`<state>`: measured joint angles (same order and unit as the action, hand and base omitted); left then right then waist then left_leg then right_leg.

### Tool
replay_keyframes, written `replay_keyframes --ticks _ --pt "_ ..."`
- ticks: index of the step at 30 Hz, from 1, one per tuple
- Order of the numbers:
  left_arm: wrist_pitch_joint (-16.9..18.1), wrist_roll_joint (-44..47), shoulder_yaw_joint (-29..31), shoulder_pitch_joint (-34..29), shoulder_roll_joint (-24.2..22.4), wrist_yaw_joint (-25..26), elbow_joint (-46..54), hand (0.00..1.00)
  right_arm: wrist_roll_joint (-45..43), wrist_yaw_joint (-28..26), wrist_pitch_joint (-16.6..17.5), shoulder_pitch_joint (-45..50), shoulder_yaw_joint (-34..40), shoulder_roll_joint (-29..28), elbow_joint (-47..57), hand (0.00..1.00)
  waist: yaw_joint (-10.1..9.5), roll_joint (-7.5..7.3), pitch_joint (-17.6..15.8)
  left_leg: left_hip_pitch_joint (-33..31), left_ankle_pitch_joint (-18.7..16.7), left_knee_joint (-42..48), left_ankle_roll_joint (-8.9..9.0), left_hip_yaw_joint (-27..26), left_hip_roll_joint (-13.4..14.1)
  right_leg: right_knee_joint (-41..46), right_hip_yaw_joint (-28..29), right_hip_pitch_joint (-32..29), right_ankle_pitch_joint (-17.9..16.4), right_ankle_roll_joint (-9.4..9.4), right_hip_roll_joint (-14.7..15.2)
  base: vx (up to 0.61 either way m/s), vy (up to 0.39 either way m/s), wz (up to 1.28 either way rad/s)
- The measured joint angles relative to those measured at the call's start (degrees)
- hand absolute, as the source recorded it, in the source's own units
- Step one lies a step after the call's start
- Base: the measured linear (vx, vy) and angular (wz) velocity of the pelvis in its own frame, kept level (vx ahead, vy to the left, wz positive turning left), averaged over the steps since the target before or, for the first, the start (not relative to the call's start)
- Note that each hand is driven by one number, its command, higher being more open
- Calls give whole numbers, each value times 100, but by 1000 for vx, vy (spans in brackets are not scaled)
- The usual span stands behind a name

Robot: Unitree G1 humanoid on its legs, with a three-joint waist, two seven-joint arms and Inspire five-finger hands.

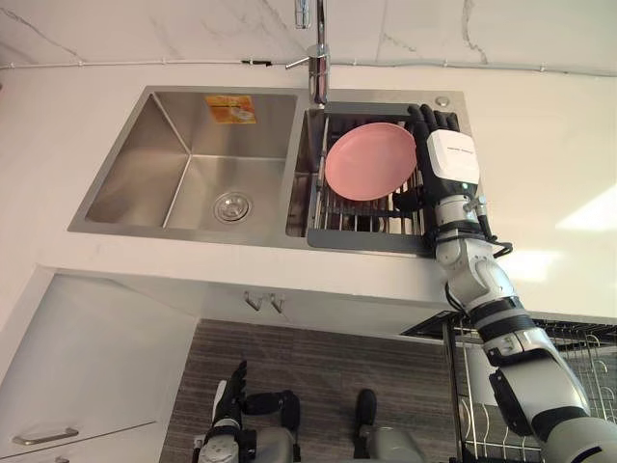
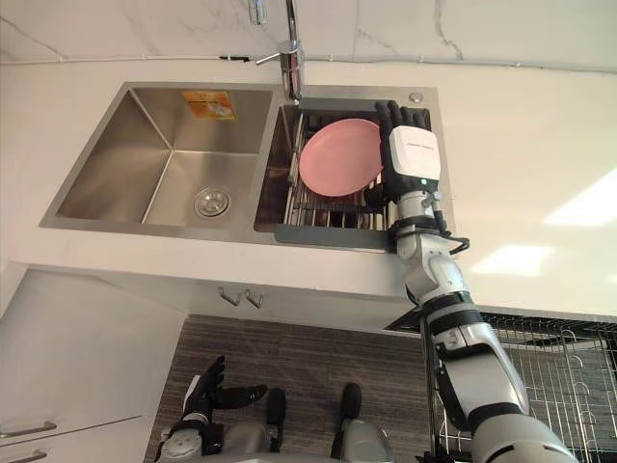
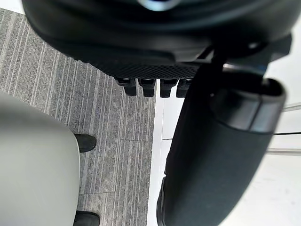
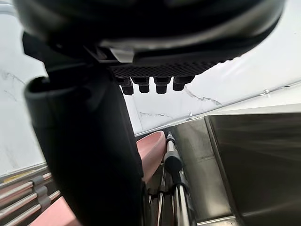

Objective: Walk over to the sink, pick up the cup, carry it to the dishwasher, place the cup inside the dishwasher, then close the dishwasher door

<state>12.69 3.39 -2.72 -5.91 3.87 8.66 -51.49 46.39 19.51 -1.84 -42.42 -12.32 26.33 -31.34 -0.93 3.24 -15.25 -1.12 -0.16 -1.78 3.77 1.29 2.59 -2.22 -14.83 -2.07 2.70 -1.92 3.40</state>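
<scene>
I see only empty wires (image 1: 355, 214) around the pink plate (image 1: 370, 162), so I expect the dish rack behind it to be empty when I lift the pink plate.
My right hand (image 1: 451, 154) reaches over the right basin of the steel sink (image 1: 135, 145), at the right-hand end of a wire dish rack (image 1: 357, 217). Its fingers (image 4: 150, 84) are straight and open, with nothing between them and the thumb. A round pink plate (image 1: 371, 160) leans in the rack just left of the hand, and its rim (image 4: 153, 153) shows past the thumb in the right wrist view. My left hand (image 1: 231, 395) hangs low by the floor with relaxed, open fingers and holds nothing.
The faucet (image 1: 318, 58) stands behind the divide between the basins. The left basin (image 1: 193, 164) holds only its drain and an orange label on its wall. White countertop (image 1: 540, 145) lies to the right. A dishwasher's wire rack (image 1: 569, 357) is pulled out at lower right. White cabinet drawers (image 1: 77, 386) are at lower left.
</scene>
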Motion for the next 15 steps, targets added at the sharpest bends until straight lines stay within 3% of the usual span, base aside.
replay_keyframes --ticks 15 --pt "4 119 -107 271 44 104 -73 100 0 52 -48 -901 -208 558 -405 100 -71 80 -351 -384 87 96 -40 137 -54 103 -123 -310 19 28 55 -10 2 4"
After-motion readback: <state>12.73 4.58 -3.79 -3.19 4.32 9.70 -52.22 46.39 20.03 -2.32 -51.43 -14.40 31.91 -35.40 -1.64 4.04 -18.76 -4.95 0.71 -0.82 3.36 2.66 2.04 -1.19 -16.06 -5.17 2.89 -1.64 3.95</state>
